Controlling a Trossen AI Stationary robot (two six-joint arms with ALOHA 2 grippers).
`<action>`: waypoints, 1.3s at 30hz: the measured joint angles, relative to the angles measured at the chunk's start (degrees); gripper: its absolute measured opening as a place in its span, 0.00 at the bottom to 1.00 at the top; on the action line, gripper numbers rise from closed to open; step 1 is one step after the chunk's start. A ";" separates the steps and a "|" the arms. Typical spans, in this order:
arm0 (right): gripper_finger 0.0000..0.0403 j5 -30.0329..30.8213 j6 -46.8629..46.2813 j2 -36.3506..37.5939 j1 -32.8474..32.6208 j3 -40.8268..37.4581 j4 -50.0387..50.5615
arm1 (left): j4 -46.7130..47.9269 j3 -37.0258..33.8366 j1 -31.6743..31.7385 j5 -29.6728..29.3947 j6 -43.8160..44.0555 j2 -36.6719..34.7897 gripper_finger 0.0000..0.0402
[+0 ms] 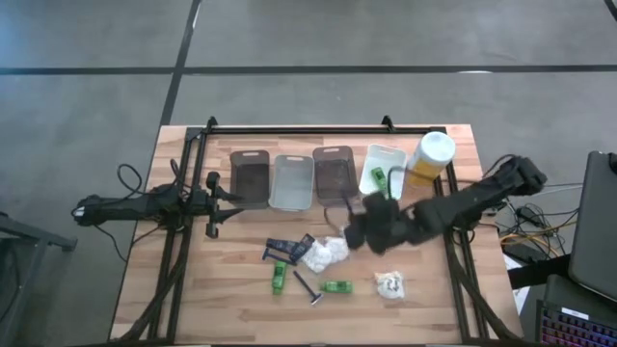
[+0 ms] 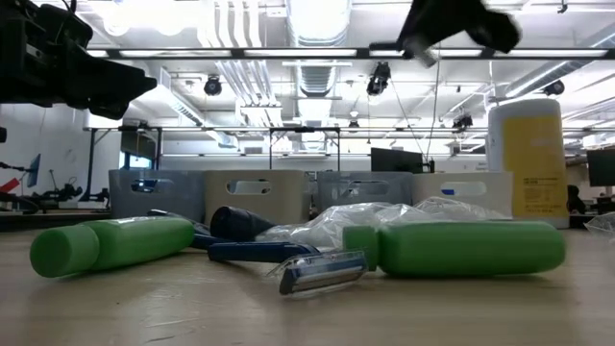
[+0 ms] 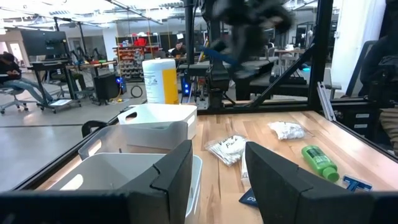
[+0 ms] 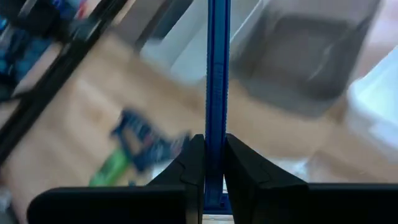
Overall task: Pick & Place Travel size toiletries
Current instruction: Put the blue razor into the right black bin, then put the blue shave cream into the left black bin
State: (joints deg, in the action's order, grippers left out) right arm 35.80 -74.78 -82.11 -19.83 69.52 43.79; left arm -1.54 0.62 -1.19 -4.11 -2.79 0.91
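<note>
The blue razor (image 4: pixel 216 81) is lifted clear and the dark bin (image 1: pixel 335 173) beside the white one is empty, so my right gripper should continue over that bin and release there.
My right gripper (image 1: pixel 359 227) hangs above the table's middle, shut on a thin dark blue razor (image 4: pixel 217 74). On the boards below lie more toiletries: two green bottles (image 1: pixel 279 278) (image 1: pixel 336 286), another blue razor (image 1: pixel 310 287), navy packets (image 1: pixel 289 248), a crinkly clear sachet (image 1: pixel 324 253) and a white sachet (image 1: pixel 389 283). One green bottle (image 1: pixel 380 179) lies in the white bin (image 1: pixel 390 154). My left gripper (image 1: pixel 214 204) waits open at the table's left, level, with nothing between its fingers. My right gripper pinches the razor's blue handle (image 4: pixel 217 146) between its two fingers. The handle runs on straight past the fingertips, along the fingers; which end is held stays hidden behind them. The fingers slant down toward the bins, and the razor is lifted clear of the table.
Four bins stand in a row at the back: two dark ones (image 1: pixel 251 176) (image 1: pixel 335 172), a clear one (image 1: pixel 292 181) and the white one. A tall yellow bottle with a white cap (image 1: pixel 431 157) stands at the back right. Black frame rails (image 1: pixel 453 251) border the table.
</note>
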 joint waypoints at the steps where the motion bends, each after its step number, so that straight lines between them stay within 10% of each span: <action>1: 0.08 -0.28 1.22 0.49 2.71 -0.11 -0.26 | 0.00 0.00 -0.02 0.01 0.00 0.00 0.39; 13: 0.08 -23.18 20.19 -10.10 33.63 -0.57 -12.74 | -0.02 0.00 0.00 0.01 -0.01 0.02 0.39; 22: 0.13 -28.24 17.53 -21.84 35.24 -0.63 -16.31 | 0.01 0.00 -0.01 0.01 0.00 0.09 0.39; 39: 0.48 -24.20 19.33 -17.30 32.59 -0.55 -17.03 | -0.02 0.00 -0.02 -0.01 0.00 0.13 0.39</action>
State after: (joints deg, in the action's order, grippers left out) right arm 11.60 -55.46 -99.41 12.76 68.97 26.76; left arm -1.56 0.62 -1.21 -4.12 -2.79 1.04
